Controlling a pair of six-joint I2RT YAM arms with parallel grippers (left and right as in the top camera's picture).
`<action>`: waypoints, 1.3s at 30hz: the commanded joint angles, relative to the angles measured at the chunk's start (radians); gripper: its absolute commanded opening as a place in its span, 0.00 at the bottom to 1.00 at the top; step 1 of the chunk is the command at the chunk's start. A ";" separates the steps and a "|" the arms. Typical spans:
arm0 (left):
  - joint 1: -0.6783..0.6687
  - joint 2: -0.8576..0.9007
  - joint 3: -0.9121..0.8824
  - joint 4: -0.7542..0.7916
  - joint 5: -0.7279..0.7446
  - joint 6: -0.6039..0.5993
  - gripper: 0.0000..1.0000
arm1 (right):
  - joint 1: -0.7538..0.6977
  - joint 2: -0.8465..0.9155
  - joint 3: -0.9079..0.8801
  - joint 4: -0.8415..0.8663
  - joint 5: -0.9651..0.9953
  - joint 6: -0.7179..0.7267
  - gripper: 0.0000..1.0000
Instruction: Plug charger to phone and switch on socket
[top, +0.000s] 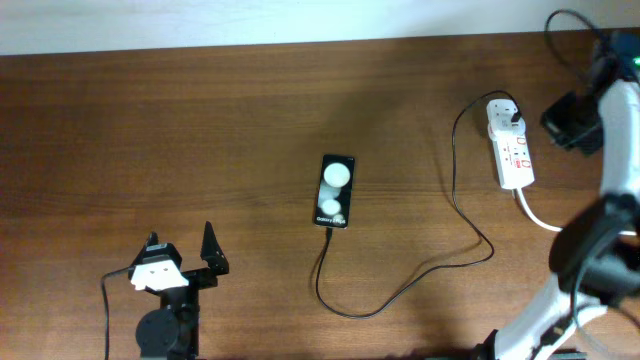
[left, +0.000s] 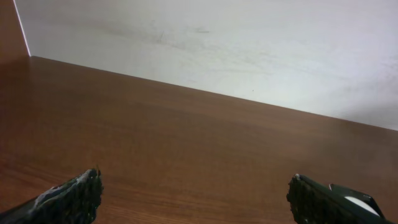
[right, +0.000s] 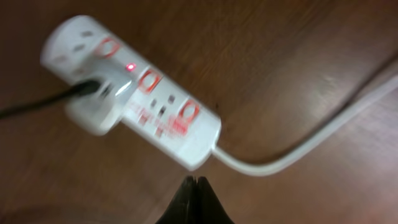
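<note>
The robot's right gripper should keep moving back from the socket strip until it opens at the table's front (top: 480, 290), because the red light beside the adapter (right: 130, 66) is on.
The black phone (top: 336, 190) lies flat mid-table, its two white spots toward the far end. The thin black charger cable (top: 400, 290) runs from the phone's near end, loops right and climbs to the white adapter (top: 505, 108), which sits in the white socket strip (top: 514, 155). In the right wrist view the socket (right: 168, 118) shows a small lit red light, with the adapter (right: 99, 106) seated in it. My right gripper (right: 198, 186) is shut and empty, just off the strip's cord end; it also shows in the overhead view (top: 558, 120). My left gripper (top: 185, 262) is open and empty at front left, far from the phone.
The socket's thick white cord (top: 535, 215) runs toward the front right, passing near my right arm; it also shows in the right wrist view (right: 298, 149). The left wrist view shows my open left gripper (left: 196, 196) over bare brown table (left: 186, 137), with a pale wall (left: 217, 43) behind.
</note>
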 joint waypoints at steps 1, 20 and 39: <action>0.005 -0.004 -0.006 0.002 0.001 0.016 0.99 | 0.023 -0.167 0.005 -0.063 0.019 -0.020 0.04; 0.074 -0.004 -0.006 0.002 0.001 0.016 0.99 | 0.281 -0.830 0.005 -0.365 -0.137 -0.254 0.04; 0.074 -0.004 -0.006 0.002 0.001 0.016 0.99 | 0.285 -1.394 -0.290 -0.285 -0.220 -0.649 0.99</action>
